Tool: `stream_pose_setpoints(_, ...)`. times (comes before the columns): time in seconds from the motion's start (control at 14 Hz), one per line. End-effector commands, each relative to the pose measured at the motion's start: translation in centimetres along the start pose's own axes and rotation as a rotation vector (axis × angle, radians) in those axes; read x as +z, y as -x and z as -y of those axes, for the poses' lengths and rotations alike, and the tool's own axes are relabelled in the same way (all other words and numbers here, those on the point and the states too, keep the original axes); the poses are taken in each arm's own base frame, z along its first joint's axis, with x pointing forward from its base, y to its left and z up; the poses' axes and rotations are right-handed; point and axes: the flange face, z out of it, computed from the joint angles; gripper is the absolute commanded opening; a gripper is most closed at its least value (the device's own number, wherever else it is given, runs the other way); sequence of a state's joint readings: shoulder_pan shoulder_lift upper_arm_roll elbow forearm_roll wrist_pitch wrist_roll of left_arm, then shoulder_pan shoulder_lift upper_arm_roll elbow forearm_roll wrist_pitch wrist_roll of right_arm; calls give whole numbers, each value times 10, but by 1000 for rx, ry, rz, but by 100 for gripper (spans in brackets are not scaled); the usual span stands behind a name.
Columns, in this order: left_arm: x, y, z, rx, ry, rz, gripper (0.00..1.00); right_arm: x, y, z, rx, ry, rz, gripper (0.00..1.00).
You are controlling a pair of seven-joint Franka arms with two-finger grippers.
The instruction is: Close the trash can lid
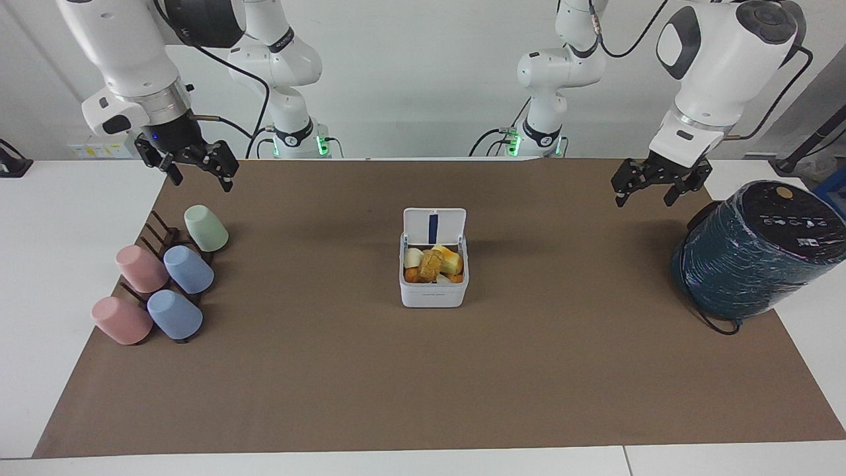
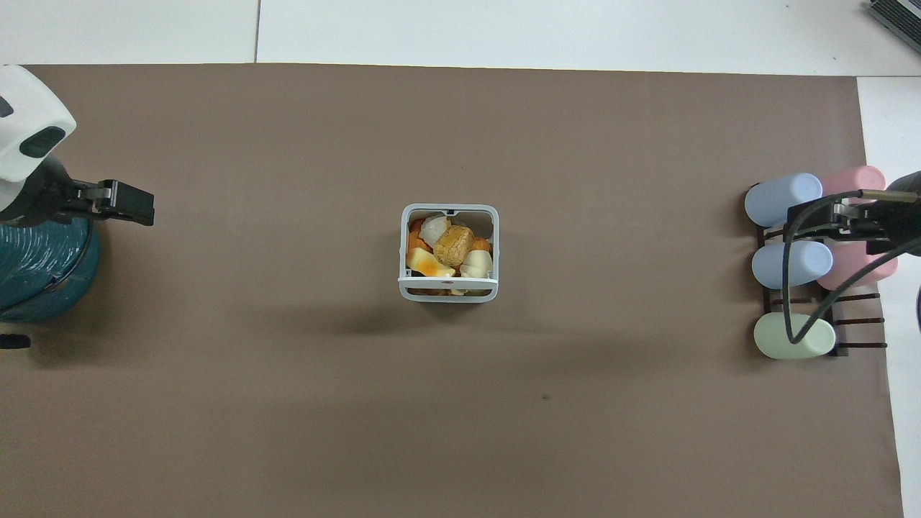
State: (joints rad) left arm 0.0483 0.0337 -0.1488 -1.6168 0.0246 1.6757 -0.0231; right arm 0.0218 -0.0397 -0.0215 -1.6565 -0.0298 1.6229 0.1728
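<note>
My gripper will make the lid (image 2: pixel 449 282) swing down flat over the food scraps when I push the lid, because it stands edge-on along the trash can's rim (image 2: pixel 449 298).
The trash can (image 1: pixel 433 295) is a small white square box in the middle of the brown mat, filled with food scraps. Its lid (image 1: pixel 434 226) stands open and upright on the side nearer the robots, its blue strip showing. In the overhead view the trash can (image 2: pixel 448 293) shows its open top and the lid (image 2: pixel 447 280) is seen edge-on. My left gripper (image 1: pixel 646 195) is open and empty in the air, over the mat beside the teal cylinder; it also shows in the overhead view (image 2: pixel 133 203). My right gripper (image 1: pixel 202 182) is open and empty above the cup rack (image 2: pixel 827 219).
A large dark teal cylinder (image 1: pixel 753 254) with a black top stands at the left arm's end of the mat. A dark rack (image 1: pixel 158 238) with several pink, blue and green cups lies at the right arm's end. White table borders the mat (image 1: pixel 423 383).
</note>
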Motion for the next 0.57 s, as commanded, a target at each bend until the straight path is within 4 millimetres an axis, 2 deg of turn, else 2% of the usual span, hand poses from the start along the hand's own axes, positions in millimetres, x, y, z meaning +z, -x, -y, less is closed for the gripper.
stream_pose_setpoints(0.0,-1,9,1,-6,7,-17,100,0,9,-1,-18,-13,13,100)
stream_pose_setpoints(0.5,0,9,0,-5,7,-16,100,-1,9,5,-31,-14,2,100)
